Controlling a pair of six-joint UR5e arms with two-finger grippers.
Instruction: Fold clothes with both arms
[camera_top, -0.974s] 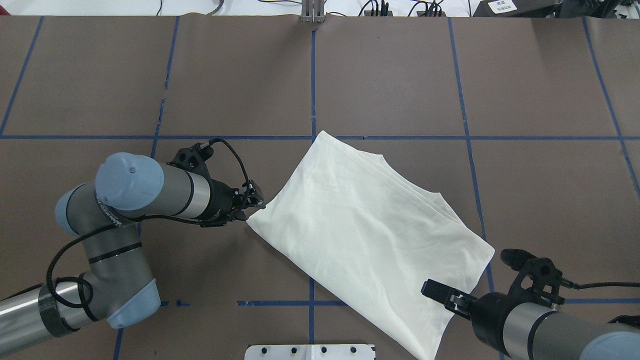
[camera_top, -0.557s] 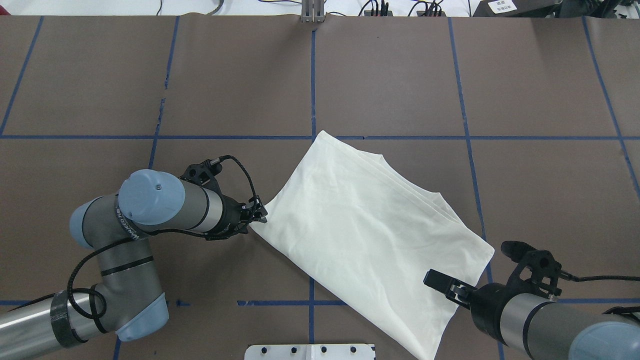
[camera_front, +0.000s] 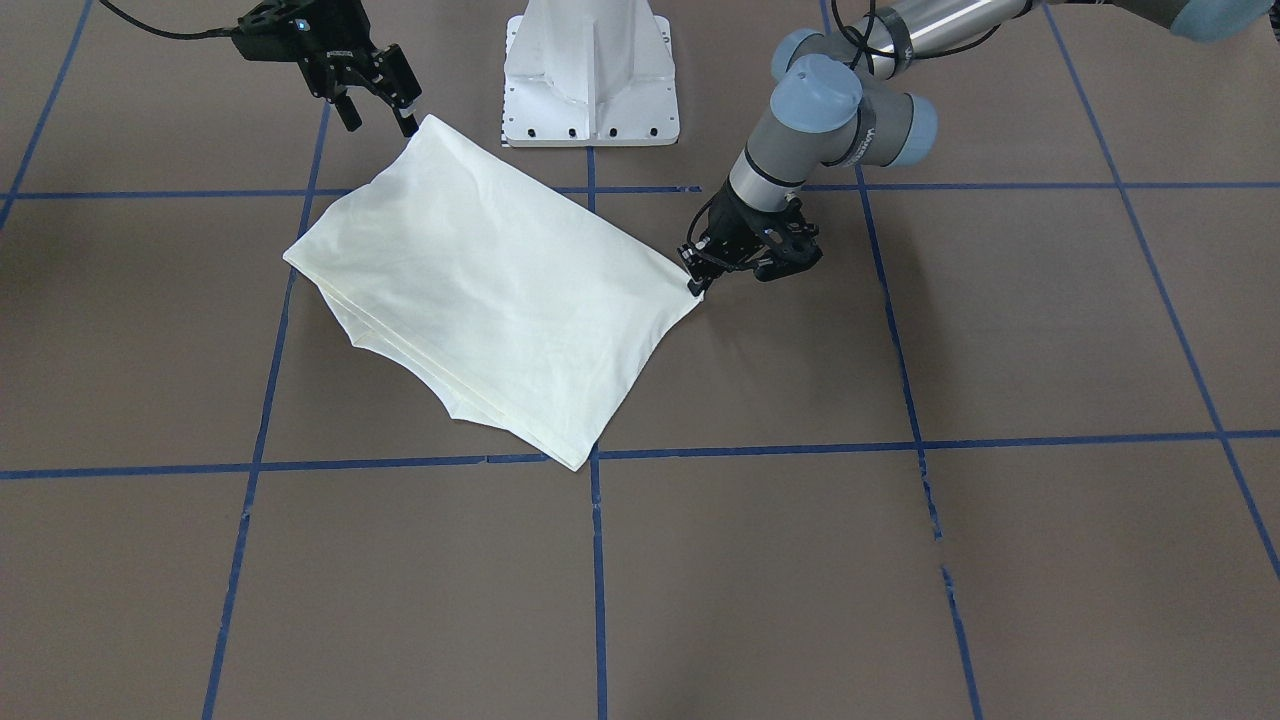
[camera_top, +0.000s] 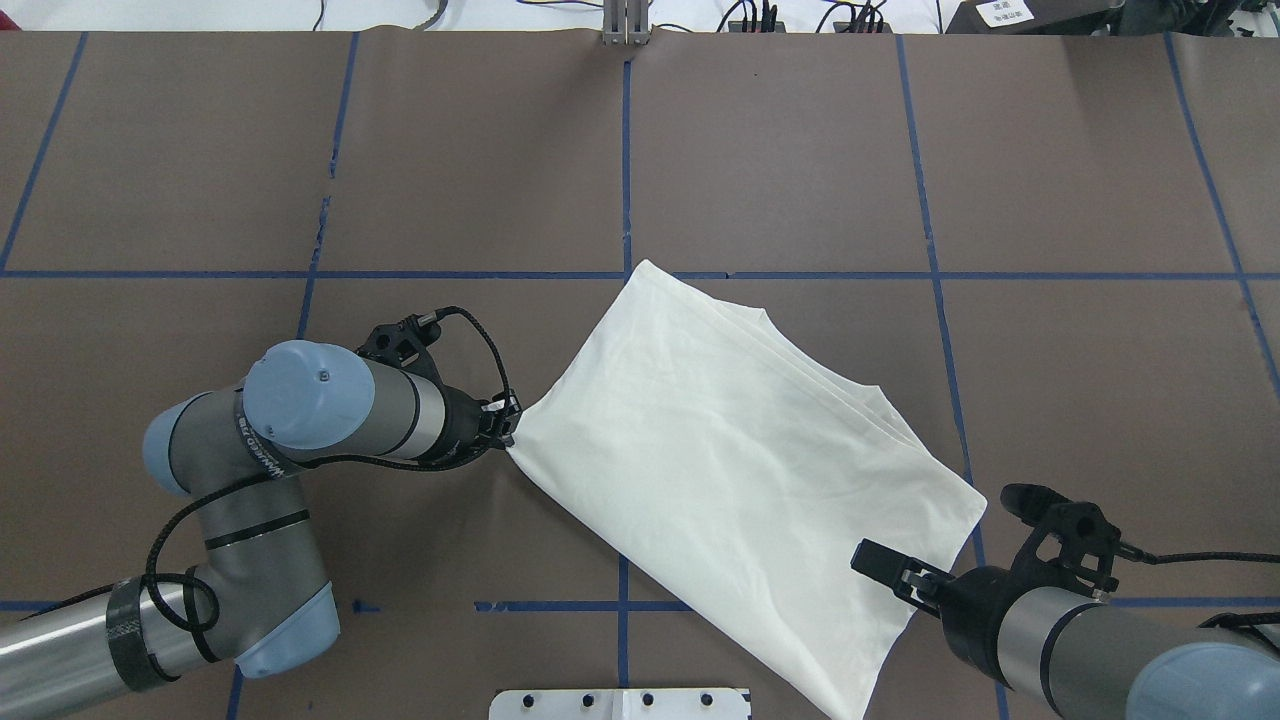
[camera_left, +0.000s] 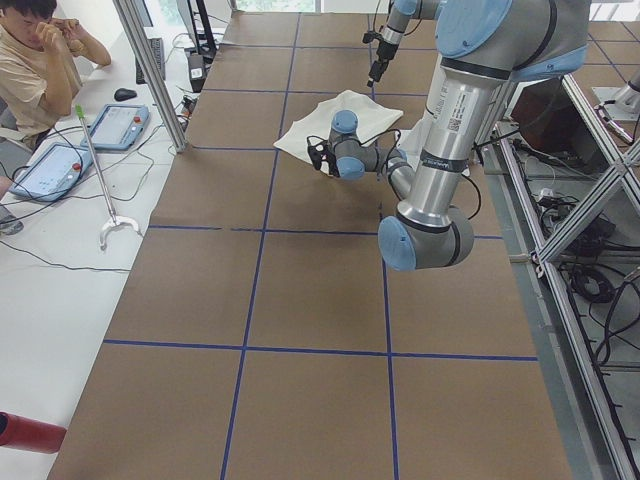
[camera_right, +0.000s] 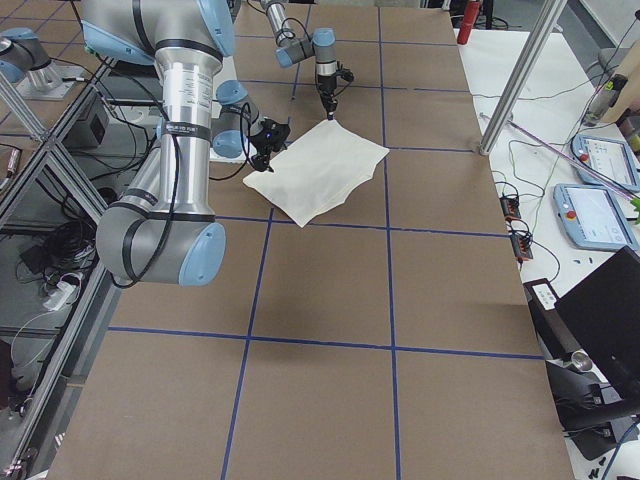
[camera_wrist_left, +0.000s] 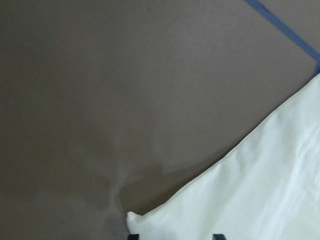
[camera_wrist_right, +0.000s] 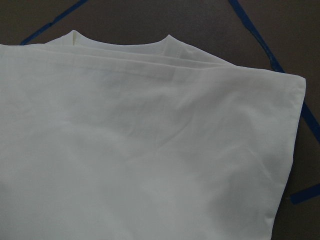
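Note:
I expect the cream shirt (camera_front: 494, 282) to swing around and stay folded when I pull its left corner outward, because the layers lie flat and stacked along the neckline edge (camera_front: 410, 370).
The cream shirt (camera_top: 740, 470) lies folded in a slanted rectangle, plain side up, its layered neckline edge toward the far right; the print is hidden. It also shows in the front view (camera_front: 490, 290) and the right wrist view (camera_wrist_right: 150, 150). My left gripper (camera_top: 508, 430) is at the shirt's left corner, low on the table (camera_front: 695, 280). In the left wrist view that corner (camera_wrist_left: 150, 222) lies between the two fingertips, which stand apart. My right gripper (camera_top: 890, 577) is open just above the shirt's near right edge (camera_front: 380, 118).
The brown table (camera_top: 800, 150) carries a grid of blue tape lines. The white pedestal base (camera_front: 590, 80) stands at the near middle edge. A seated person (camera_left: 35, 60) and tablets (camera_left: 115, 125) are beyond the table's far side.
My left gripper has moved down to the shirt's left corner and now straddles it. My right gripper has shifted slightly away from the base. The shirt lies almost as before.

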